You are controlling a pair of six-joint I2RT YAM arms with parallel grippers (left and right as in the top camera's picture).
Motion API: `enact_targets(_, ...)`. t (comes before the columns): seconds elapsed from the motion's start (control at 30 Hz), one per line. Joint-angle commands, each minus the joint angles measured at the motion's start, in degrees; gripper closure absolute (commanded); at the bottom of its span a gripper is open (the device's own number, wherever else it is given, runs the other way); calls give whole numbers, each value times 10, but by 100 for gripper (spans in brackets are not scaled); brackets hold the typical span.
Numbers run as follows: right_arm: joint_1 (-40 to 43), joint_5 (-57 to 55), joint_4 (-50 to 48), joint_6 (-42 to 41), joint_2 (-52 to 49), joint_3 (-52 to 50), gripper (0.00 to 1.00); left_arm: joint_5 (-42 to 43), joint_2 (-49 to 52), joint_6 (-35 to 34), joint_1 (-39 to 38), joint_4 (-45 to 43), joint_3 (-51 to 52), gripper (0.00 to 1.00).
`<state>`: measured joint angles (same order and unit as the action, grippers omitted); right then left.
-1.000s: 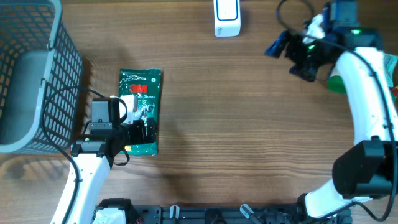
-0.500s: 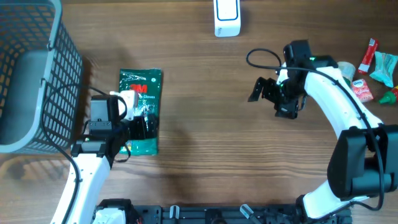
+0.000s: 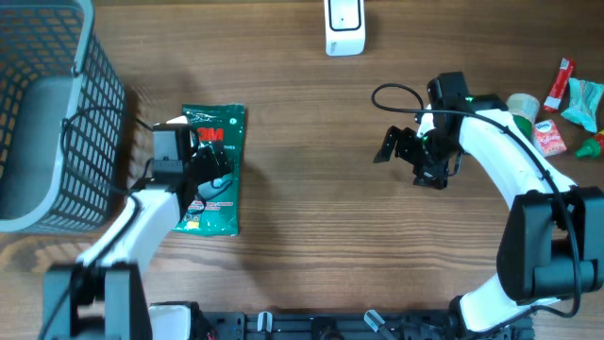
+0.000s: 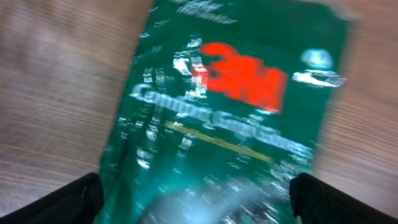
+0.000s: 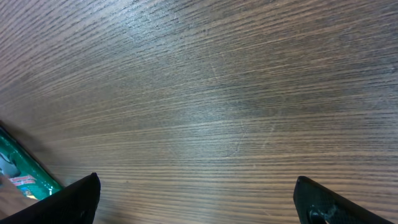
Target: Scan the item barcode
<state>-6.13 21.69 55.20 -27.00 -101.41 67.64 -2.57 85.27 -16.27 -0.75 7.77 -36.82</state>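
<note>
The packet is lying flat beside the basket (image 3: 220, 165), a long way from my right gripper. Next, my left gripper slides the packet over to the middle (image 3: 294, 200) so that my right gripper can lift it.
A green 3M gloves packet (image 3: 222, 212) lies flat on the wooden table at the left. My left gripper (image 3: 209, 168) hovers over its middle, open, with the jaws spread about as wide as the packet. In the left wrist view the packet (image 4: 230, 106) fills the middle of the picture, blurred, with wood on both sides, and a black fingertip (image 4: 68, 199) shows at each lower corner. No barcode is visible. A white scanner (image 3: 343, 24) stands at the far edge. My right gripper (image 3: 401, 156) hangs open over bare wood right of centre, holding nothing. A corner of the packet (image 5: 18, 165) shows at the left in its wrist view.
A grey wire basket (image 3: 47, 113) takes up the far left. Several small packaged items (image 3: 557, 104) lie at the right edge, behind the right arm. Bare wood lies between the packet and the right gripper.
The right arm swung from the items at the far right in to right of centre. The left gripper slid up the packet toward its far end.
</note>
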Motion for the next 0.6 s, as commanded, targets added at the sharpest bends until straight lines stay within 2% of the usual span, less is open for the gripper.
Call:
enact_targets(0.0,-1,9,-1,-1,-7,-3,0,-92,69,-52,23,-33,0,0)
enact_targets(0.17,-1,9,-4,-2,-7,-3,1,-3,124,-52,79,-45,0,0)
enact_targets(0.2,-1,9,-5,-1,-7,-3,0,26,134,-52,88,-47,0,3)
enact_targets(0.27,-1,9,-10,-2,-7,-3,0,86,147,-52,96,-47,0,17)
enact_targets(0.3,-1,9,-12,-2,-7,-3,0,125,150,-52,96,-45,0,20)
enact_targets(0.33,-1,9,-15,-2,-7,-3,0,159,150,-52,95,-42,0,19)
enact_targets(0.37,-1,9,-17,-2,-7,-3,0,181,150,-52,95,-38,0,0)
enact_targets(0.57,-1,9,-21,-2,-7,-3,0,288,150,-52,93,14,0,0)
